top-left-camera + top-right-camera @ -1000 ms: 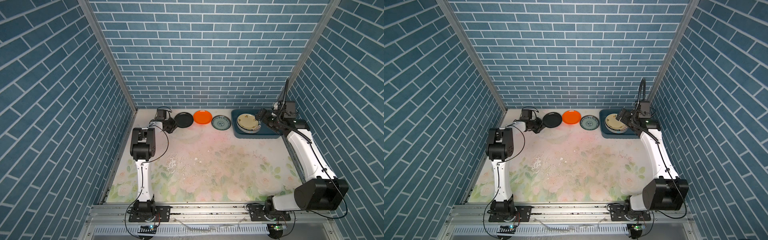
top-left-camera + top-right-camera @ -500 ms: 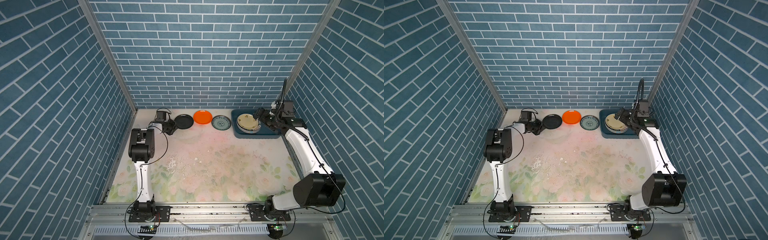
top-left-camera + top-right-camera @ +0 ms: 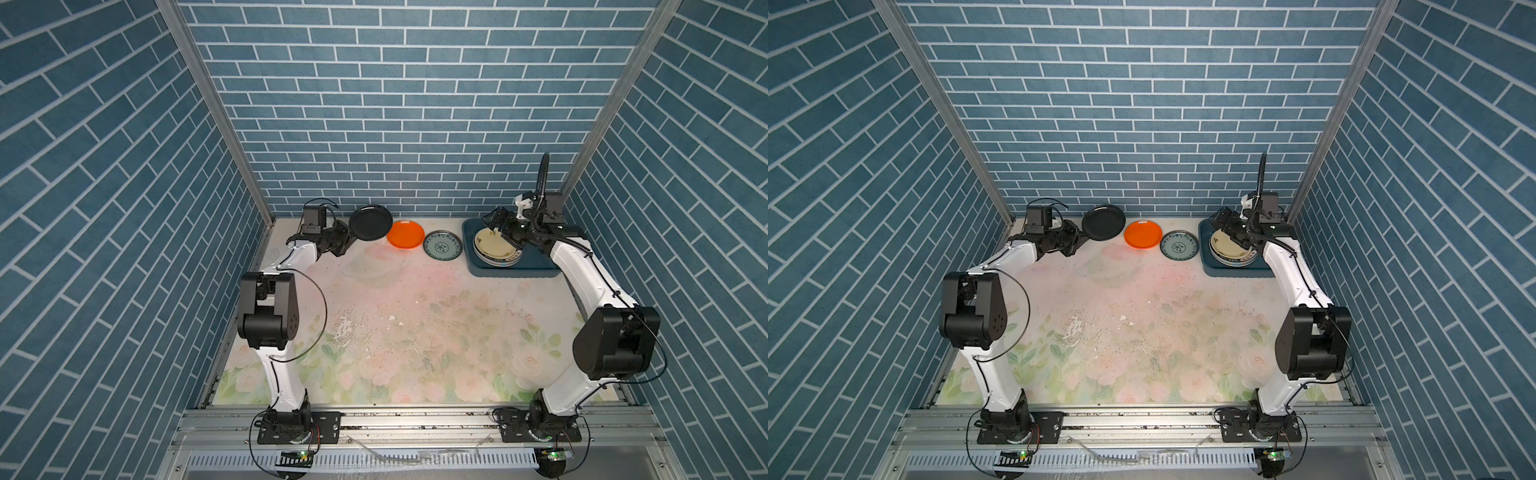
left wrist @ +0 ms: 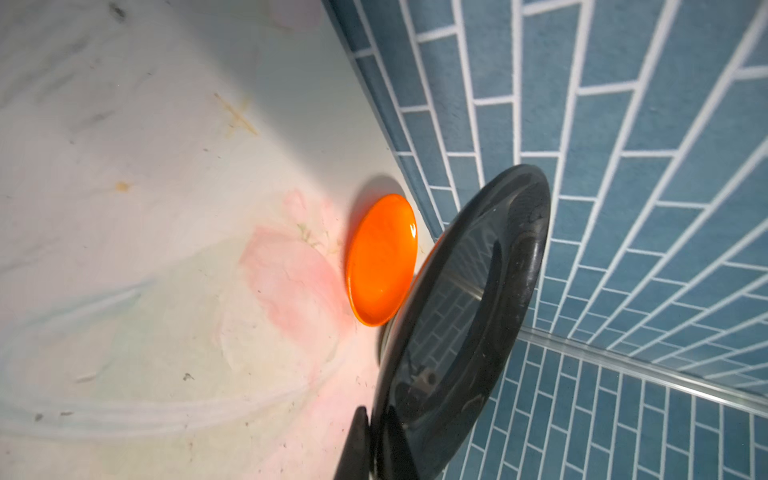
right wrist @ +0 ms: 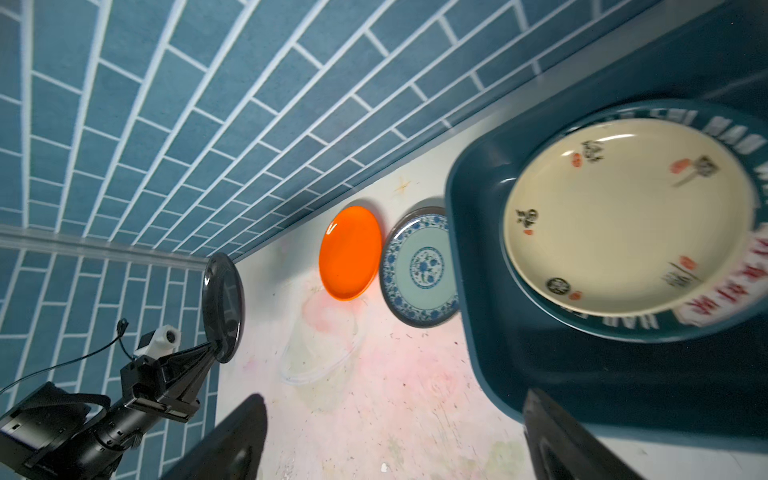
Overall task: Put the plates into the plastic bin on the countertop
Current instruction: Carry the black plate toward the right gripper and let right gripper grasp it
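The black plate [image 3: 371, 223] will come to rest flat and cover most of the cream-yellow plate's wide, shallow side [image 3: 496, 244] when the robot lowers the black plate in, because that side lies open.
My left gripper [image 3: 348, 240] [image 4: 374, 424] is shut on the rim of the black plate [image 3: 370, 222] [image 4: 469, 316], which hangs tilted above the countertop [image 3: 395, 316] by the back wall. The orange plate [image 3: 406, 234] [image 5: 350, 252] and the teal-patterned plate [image 3: 443, 245] [image 5: 419, 268] lie flat beside it. The dark blue plastic bin [image 3: 515, 272] [image 5: 540, 353] at the back right holds a stack of plates with a cream-yellow one [image 3: 496, 247] [image 5: 623, 216] on top. My right gripper [image 3: 498, 222] [image 5: 395, 432] hovers open and empty over the bin's left end.
The tiled back wall [image 3: 415, 166] stands right behind the plates and the bin. A faint clear ring mark [image 5: 324, 353] shows on the countertop in front of the orange plate. Scuffed, speckled patches [image 3: 353, 328] mark the middle.
The left gripper has lifted the black plate off the countertop and tilted it up. The right gripper has moved sideways to the left, over the bin's left end.
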`<move>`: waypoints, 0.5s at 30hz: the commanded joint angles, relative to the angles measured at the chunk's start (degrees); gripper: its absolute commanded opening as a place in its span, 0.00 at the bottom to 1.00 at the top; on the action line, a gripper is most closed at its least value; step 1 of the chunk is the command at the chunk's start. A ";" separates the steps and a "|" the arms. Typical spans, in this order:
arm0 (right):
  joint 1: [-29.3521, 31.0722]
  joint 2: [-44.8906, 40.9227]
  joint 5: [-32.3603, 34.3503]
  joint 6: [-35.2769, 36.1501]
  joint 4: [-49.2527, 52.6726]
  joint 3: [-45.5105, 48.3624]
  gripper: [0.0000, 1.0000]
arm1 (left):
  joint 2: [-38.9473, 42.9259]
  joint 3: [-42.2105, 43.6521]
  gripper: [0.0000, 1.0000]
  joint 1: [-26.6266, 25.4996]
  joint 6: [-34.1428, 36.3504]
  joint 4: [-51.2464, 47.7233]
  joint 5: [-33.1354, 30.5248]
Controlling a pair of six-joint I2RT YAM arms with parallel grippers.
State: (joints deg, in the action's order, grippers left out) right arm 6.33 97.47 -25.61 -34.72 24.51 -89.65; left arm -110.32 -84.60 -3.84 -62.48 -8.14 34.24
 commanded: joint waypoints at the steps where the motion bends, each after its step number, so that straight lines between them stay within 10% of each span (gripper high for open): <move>1: 1.97 2.31 -6.88 -0.79 -3.62 -3.48 0.95 | 2.96 -2.38 0.00 -2.00 3.92 -6.96 2.84; 15: 9.61 9.91 -13.16 -0.64 -3.03 -9.85 0.77 | 3.36 -13.03 0.00 -11.20 7.93 -18.27 3.93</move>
State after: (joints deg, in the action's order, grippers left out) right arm 15.27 106.61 -37.19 -35.18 21.47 -98.70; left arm -106.65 -94.59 -13.87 -56.27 -24.38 36.40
